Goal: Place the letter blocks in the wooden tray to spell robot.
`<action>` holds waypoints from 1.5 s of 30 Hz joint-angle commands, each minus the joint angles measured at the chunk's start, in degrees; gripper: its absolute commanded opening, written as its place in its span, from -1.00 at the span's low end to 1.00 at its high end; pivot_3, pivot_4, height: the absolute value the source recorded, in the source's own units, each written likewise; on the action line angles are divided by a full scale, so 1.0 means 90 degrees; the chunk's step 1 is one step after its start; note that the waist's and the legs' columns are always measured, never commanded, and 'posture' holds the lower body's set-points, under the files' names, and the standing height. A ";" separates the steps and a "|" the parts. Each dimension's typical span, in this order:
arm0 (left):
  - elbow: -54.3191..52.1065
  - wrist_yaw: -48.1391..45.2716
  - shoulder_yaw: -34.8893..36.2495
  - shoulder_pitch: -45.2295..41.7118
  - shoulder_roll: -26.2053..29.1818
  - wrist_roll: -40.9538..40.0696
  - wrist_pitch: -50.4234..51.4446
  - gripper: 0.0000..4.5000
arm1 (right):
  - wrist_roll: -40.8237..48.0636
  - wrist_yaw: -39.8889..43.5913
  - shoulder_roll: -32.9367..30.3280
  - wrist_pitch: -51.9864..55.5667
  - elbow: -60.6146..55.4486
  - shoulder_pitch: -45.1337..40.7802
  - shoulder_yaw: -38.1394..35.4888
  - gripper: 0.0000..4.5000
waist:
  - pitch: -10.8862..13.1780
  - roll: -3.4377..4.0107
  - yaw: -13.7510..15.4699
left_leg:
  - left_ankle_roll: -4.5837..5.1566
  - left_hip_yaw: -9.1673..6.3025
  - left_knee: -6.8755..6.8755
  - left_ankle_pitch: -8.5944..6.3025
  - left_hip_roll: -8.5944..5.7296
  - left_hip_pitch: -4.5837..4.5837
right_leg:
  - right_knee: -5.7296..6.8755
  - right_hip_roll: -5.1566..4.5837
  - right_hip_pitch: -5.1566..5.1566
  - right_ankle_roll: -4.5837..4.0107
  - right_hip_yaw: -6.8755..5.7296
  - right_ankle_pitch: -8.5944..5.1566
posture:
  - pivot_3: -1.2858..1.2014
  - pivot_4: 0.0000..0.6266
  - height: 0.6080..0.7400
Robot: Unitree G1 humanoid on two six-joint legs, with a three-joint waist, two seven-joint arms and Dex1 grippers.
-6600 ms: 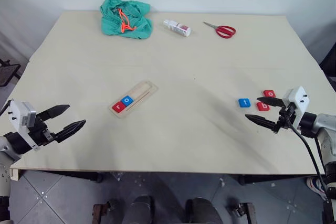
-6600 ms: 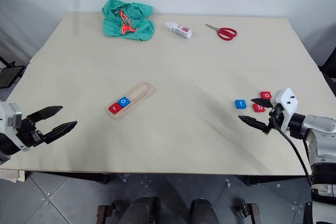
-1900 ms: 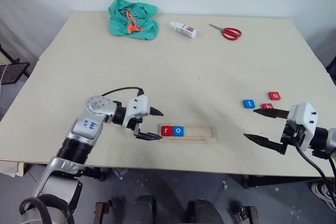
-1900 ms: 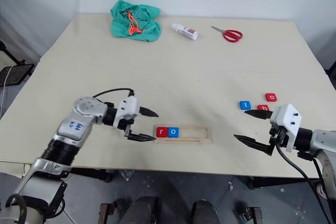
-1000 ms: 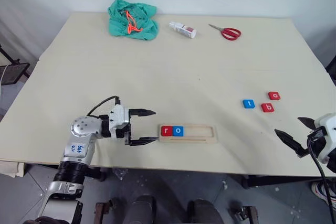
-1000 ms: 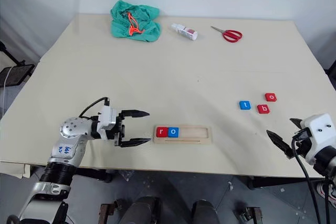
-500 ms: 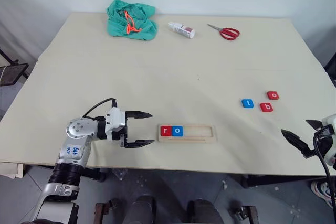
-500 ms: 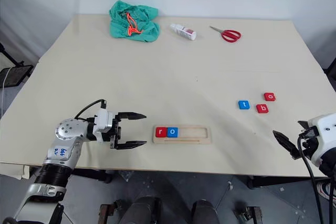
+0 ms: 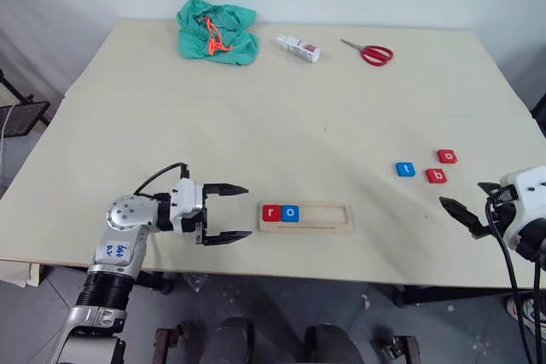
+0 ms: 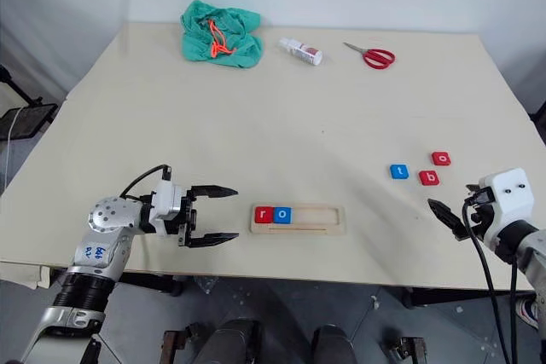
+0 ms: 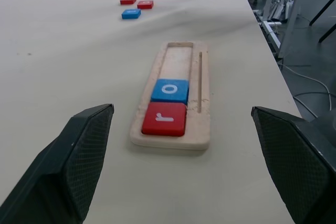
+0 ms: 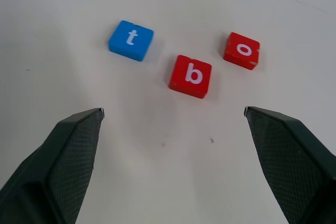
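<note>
My right gripper should keep moving forward until its open fingers straddle the red "b" block (image 9: 435,176), which lies free ahead of them while the tray shows "ro" (image 9: 281,213).
The wooden tray (image 9: 328,214) lies lengthwise near the table's front edge. A red "r" block (image 9: 271,212) and a blue "o" block (image 9: 290,212) fill its left end. My left gripper (image 9: 247,210) is open and level, pointing at the tray's left end from a short gap away. Three loose letter blocks lie at the right: a blue "t" (image 12: 131,40), a red "b" (image 12: 190,76) and a red "o" (image 12: 241,50). Just short of them, nearer the table's front edge, my right gripper (image 9: 461,193) hovers open and empty.
At the table's far side lie a green cloth (image 9: 217,32) with an orange cord, a small white bottle (image 9: 298,47) and red-handled scissors (image 9: 368,52). The table's front edge runs close below the tray and both grippers.
The tray, already straight near the front edge in the oldest frames, still lies there now. Over the last second my right gripper came forward toward the loose blocks; the left gripper stayed put.
</note>
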 commanded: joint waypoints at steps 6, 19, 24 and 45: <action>-0.0370 0.0046 0.0010 0.0042 -0.0029 -0.0168 0.0005 0.98 | -0.0322 -0.0942 0.0450 0.0356 0.1119 -0.1392 0.0505 1.00 | -0.0001 0.0001 -0.0065 | -0.0001 0.0000 -0.0003 0.0000 0.0003 0.0000 | 0.0003 0.0002 -0.0005 0.0000 -0.0001 0.0000 | 0.03 -0.52 1.00; -0.0492 0.0014 -0.0031 0.0047 -0.0019 -0.0175 0.0010 0.98 | -0.0594 -0.1346 0.0910 -0.0078 0.2558 -0.2352 0.0886 1.00 | -0.0001 0.0002 -0.0135 | -0.0001 -0.0002 -0.0005 0.0000 0.0002 -0.0001 | 0.0004 0.0001 -0.0005 0.0000 -0.0002 0.0000 | 0.03 -0.52 1.00; -0.0543 0.0045 -0.0026 0.0072 -0.0010 -0.0171 0.0010 0.98 | -0.0655 -0.1311 0.0999 -0.0356 0.2994 -0.2544 0.1031 1.00 | -0.0001 0.0002 -0.0158 | -0.0001 -0.0001 -0.0004 0.0000 0.0005 0.0001 | 0.0004 0.0002 -0.0004 0.0000 -0.0002 0.0000 | 0.03 -0.52 1.00; -0.0443 -0.0043 -0.0014 -0.0004 0.0034 -0.0219 -0.0018 1.00 | -0.0124 -0.0670 0.0844 0.0439 0.0799 -0.1642 0.1031 -0.35 | -0.0001 0.0002 -0.0143 | -0.0001 0.0001 -0.0007 0.0000 0.0005 0.0001 | 0.0002 0.0002 -0.0005 0.0000 0.0003 0.0000 | 0.03 -0.52 1.00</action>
